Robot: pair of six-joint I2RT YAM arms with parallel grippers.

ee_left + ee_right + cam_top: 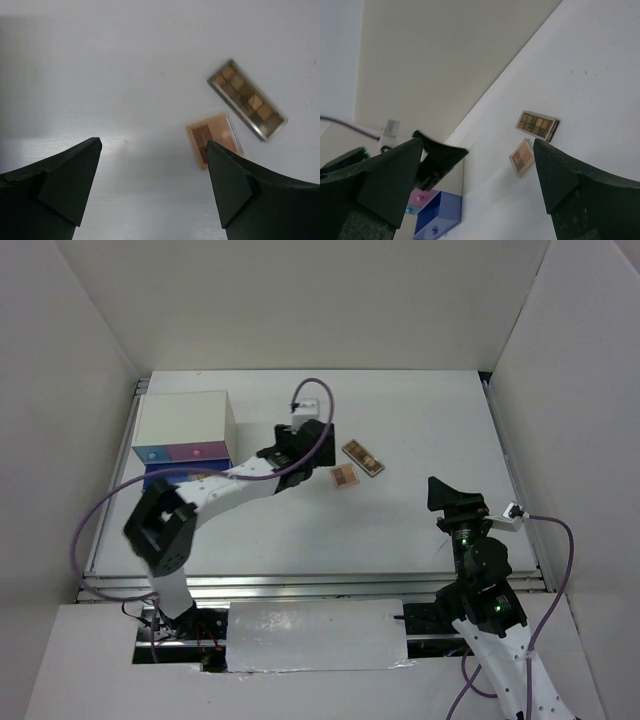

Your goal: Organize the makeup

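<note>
The left gripper goes on down to the pinkish-tan palette point(345, 476) before it closes on its sides point(334, 479), as the palette is narrow enough to fit between the gripper's open fingers and clear of the brown palette.
A long brown eyeshadow palette point(362, 457) and a small pinkish-tan palette point(344, 477) lie flat on the white table, close together but apart. My left gripper point(300, 445) hovers just left of them. In the left wrist view it point(154, 145) is open and empty over bare table, with the pinkish-tan palette point(214, 137) by its right finger and the brown palette point(247, 99) beyond. My right gripper point(452, 494) is open and empty at the right; its view point(477, 145) shows both palettes point(537, 125) point(522, 157) far off. The multicoloured palette, bottle, tube and stick are out of view.
A white box point(185, 420) with pink and blue drawers stands at the far left. Its lower blue drawer point(178, 476) is pulled open, also seen in the right wrist view point(440, 212). White walls enclose the table on three sides.
</note>
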